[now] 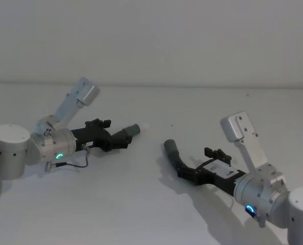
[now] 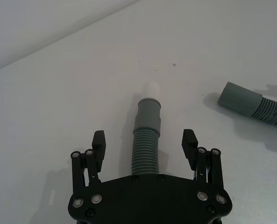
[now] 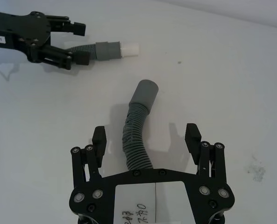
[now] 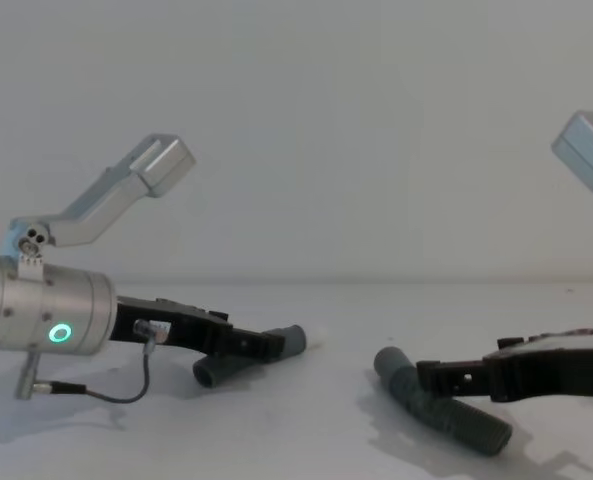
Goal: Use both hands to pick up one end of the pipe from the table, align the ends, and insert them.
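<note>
The pipe's white tip sits snugly in the grey cuff and sticks out past its rim. The pipe's tip will stay in place and come along when I lift the pipe piece.
Two dark-grey ribbed pieces of the pipe lie on the white table. The left piece ends in a smooth grey cuff with a white tip. My left gripper is open and straddles its ribbed part, fingers apart from it. The right piece curves up to its grey cuff. It runs between the fingers of my open right gripper, closer to one finger. In the head view the left gripper and right gripper point toward each other, cuffs apart.
A pale grey wall stands behind the table. A thin black cable loops from the left wrist to the left gripper. A few small dark specks mark the surface between the pieces.
</note>
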